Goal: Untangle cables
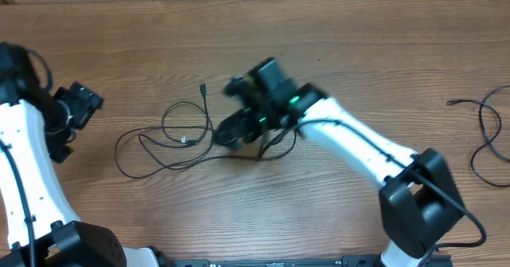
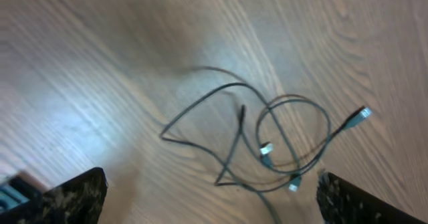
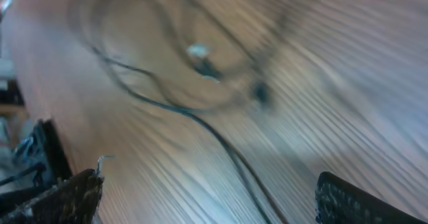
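Observation:
The dark plug end (image 2: 242, 111) is loose outside the round loops (image 2: 304, 99), so I expect it to come free when the robot pulls, while the loops open up.
The cables (image 1: 170, 136) are thin black cords lying in loose tangled loops on the wooden table, left of centre, with small plug ends. My right gripper (image 1: 228, 131) hovers at the right edge of the loops. In the blurred right wrist view its jaws (image 3: 207, 198) are open, and one cord (image 3: 221, 144) runs on the table between them. My left gripper (image 1: 78, 105) is off to the left, apart from the loops. In the left wrist view its jaws (image 2: 210, 197) are open and empty, with the loops (image 2: 267, 144) and silver-tipped plugs ahead.
A separate thin black cable (image 1: 486, 135) lies at the far right edge of the table. A plug end (image 1: 202, 87) sticks out at the back of the tangle. Both arm bases stand at the front edge.

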`<state>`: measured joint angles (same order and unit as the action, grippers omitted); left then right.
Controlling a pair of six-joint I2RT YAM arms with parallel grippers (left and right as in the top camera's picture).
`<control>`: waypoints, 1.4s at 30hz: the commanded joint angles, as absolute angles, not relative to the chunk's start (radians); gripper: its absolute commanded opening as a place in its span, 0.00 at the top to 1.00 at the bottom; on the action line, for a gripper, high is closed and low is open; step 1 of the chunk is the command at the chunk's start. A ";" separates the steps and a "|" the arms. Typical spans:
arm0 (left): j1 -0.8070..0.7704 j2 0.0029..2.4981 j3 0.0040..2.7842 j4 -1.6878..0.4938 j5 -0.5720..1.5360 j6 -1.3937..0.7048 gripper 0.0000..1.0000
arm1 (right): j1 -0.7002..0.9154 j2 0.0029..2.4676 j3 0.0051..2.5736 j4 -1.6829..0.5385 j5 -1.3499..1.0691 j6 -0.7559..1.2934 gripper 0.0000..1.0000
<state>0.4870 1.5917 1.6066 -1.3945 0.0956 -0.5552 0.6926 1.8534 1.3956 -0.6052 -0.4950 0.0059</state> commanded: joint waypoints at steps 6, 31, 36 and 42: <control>0.537 1.591 1.618 -1.445 0.199 -0.326 0.00 | 0.851 1.955 1.394 -0.327 -0.426 0.047 0.00; 0.536 1.591 1.618 -1.575 0.314 -0.292 0.00 | 1.017 2.244 1.394 0.014 -0.247 0.086 0.33; 0.536 1.591 1.613 -1.584 0.311 -0.290 0.00 | 0.978 2.172 1.436 -0.067 -0.246 0.091 0.96; 0.503 1.591 1.525 -1.506 0.312 -0.268 0.00 | 0.854 1.937 1.482 -0.242 -0.244 0.098 0.96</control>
<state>0.5301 1.5917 1.5753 -1.5314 0.3042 -0.3019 0.9222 2.1078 1.4223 -0.2298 -0.2565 0.0917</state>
